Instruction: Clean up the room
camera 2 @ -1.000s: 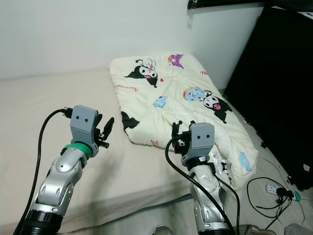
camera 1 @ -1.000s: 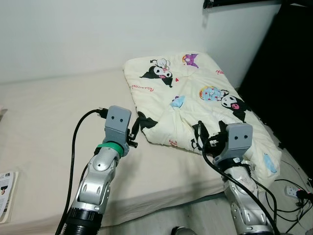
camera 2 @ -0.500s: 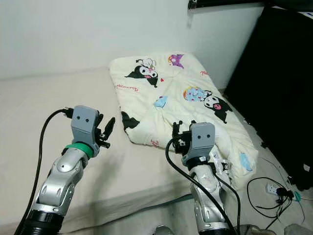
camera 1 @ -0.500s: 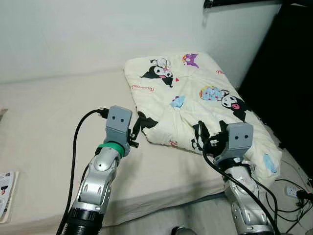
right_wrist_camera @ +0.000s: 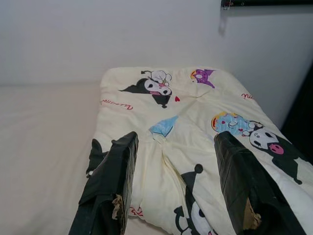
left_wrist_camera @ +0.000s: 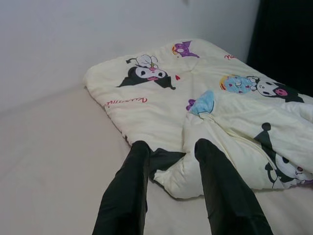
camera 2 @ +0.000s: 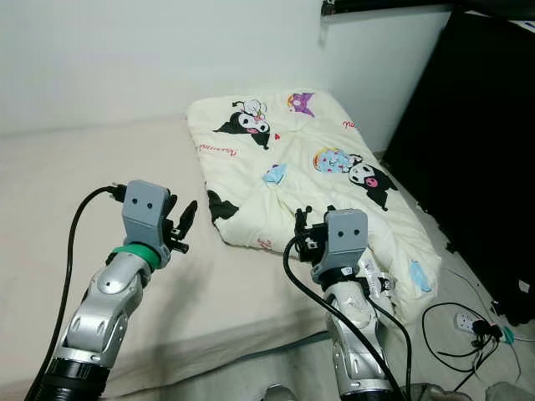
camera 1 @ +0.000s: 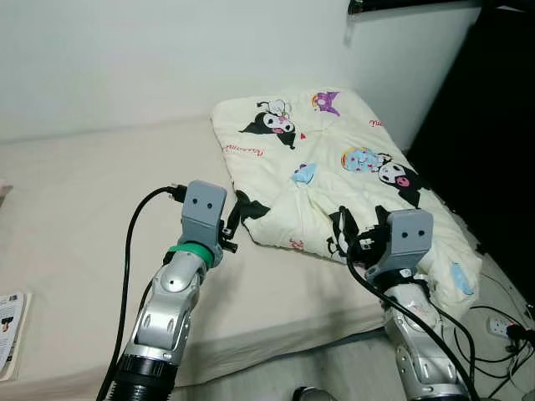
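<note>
I expect the quilt (camera 1: 288,215) to open out flat and show hidden prints when I pull it, because its blue corner (camera 1: 304,173) is folded back on top.
A cream quilt (camera 1: 334,159) printed with cartoon characters lies folded and rumpled on the right half of the bed (camera 1: 92,200), its lower corner draping over the bed's edge. My left gripper (camera 1: 231,219) hovers open just left of the quilt's near folded corner (left_wrist_camera: 178,178), fingers (left_wrist_camera: 124,193) pointing at it without touching. My right gripper (camera 1: 358,224) is open above the quilt's near right part, its fingers (right_wrist_camera: 110,181) spread over the fabric.
A white wall (camera 1: 125,58) runs behind the bed. A dark curtain (camera 1: 493,125) hangs at the right. Cables and a power strip (camera 1: 500,326) lie on the floor at the lower right. A booklet (camera 1: 10,327) rests at the far left edge.
</note>
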Controlling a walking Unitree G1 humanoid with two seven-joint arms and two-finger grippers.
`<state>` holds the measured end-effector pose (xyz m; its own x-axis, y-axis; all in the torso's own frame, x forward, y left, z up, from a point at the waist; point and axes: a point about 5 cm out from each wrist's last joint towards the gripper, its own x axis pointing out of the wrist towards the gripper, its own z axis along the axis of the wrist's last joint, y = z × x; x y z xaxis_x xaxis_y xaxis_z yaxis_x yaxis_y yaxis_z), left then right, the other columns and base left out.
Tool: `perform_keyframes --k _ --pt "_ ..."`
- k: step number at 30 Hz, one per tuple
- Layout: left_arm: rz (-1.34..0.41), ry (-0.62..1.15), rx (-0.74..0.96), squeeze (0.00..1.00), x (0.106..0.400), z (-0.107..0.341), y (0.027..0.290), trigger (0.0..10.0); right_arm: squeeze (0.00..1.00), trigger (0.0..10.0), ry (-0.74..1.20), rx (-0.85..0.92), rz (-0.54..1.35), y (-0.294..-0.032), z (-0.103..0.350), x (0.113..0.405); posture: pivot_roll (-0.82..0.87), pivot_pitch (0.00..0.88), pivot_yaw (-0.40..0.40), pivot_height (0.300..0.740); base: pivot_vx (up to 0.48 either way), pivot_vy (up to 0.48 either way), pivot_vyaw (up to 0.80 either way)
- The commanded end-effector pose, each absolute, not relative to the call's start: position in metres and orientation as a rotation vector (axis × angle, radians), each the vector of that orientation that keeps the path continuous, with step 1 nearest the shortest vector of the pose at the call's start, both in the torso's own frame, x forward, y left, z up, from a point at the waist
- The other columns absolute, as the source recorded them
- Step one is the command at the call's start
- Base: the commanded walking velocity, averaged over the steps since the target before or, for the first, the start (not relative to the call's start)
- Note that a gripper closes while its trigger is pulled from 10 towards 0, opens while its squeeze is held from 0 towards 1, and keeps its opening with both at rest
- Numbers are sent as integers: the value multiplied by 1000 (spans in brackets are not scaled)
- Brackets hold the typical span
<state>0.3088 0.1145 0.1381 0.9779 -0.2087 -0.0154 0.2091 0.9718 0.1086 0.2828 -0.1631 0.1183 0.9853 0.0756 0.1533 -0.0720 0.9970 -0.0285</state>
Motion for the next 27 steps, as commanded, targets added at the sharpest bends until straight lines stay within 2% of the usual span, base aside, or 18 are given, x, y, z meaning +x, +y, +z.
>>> perform_keyframes --k 1,27 --pt "-219 11 122 0 310 135 113 10000 0 10000 -135 -24 63 -166 115 283 -139 0 65 706 0 0 0" --pt "-224 9 124 0 310 137 113 10000 0 10000 -129 -20 56 -166 113 281 -139 0 70 606 0 0 0"
